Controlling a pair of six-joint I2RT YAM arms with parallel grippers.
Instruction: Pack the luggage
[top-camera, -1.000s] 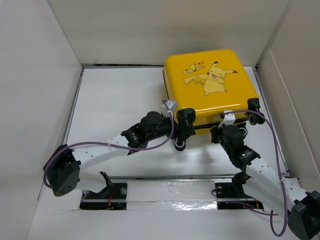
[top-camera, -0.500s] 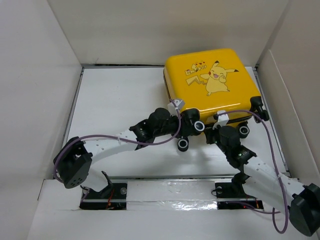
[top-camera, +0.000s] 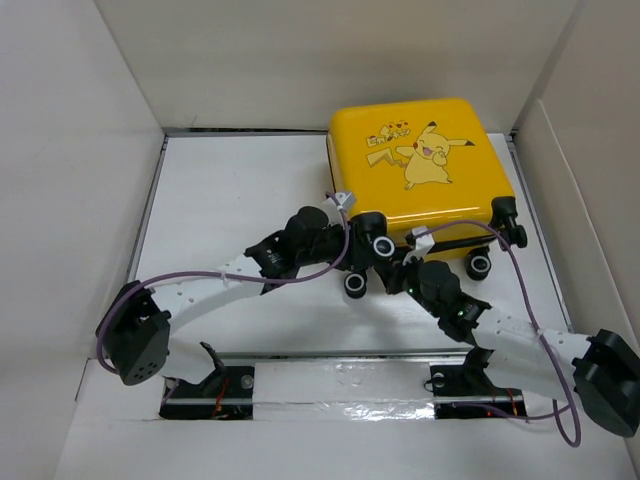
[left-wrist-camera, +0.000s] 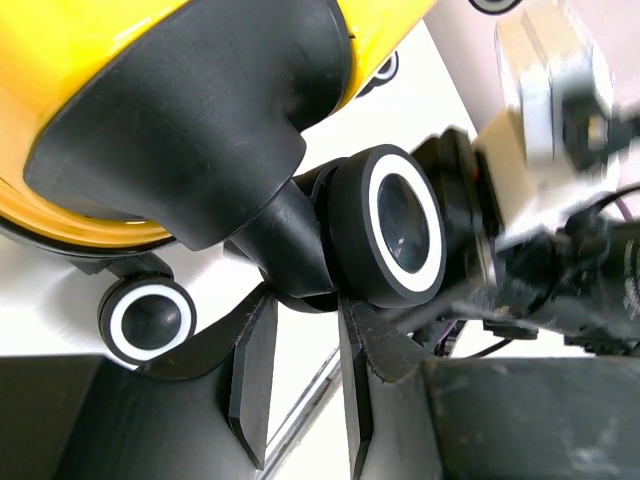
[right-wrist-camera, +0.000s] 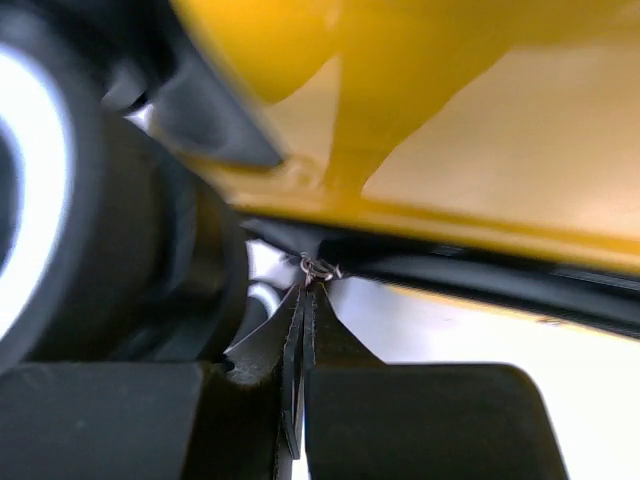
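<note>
The luggage's corner wheel blocks my right gripper's way with the zipper pull (right-wrist-camera: 318, 268), so my right gripper should open and take that white-ringed corner wheel (top-camera: 383, 246), freeing my left gripper.
The luggage (top-camera: 425, 160), a yellow hard-shell case with a cartoon print, lies flat and closed at the back right of the table. My left gripper (top-camera: 368, 255) is at its near left corner. In the left wrist view the left gripper (left-wrist-camera: 305, 300) has closed on the black mount (left-wrist-camera: 285, 255) of a white-ringed wheel (left-wrist-camera: 390, 225). My right gripper (top-camera: 405, 270) sits just right of it at the near edge. In the right wrist view the right gripper (right-wrist-camera: 308, 285) is shut on a small metal zipper pull (right-wrist-camera: 320, 268) under the black zipper trim (right-wrist-camera: 480, 272).
White walls (top-camera: 90, 120) box in the table on three sides. Two more black wheels (top-camera: 480, 265) stick out at the case's near right corner, and another wheel (left-wrist-camera: 148, 320) shows beside my left fingers. A metal rail (top-camera: 340, 355) runs along the near edge.
My left gripper has gone from wide open to closed on the wheel mount. My right gripper has moved left and nearer along the case's near edge, staying shut.
</note>
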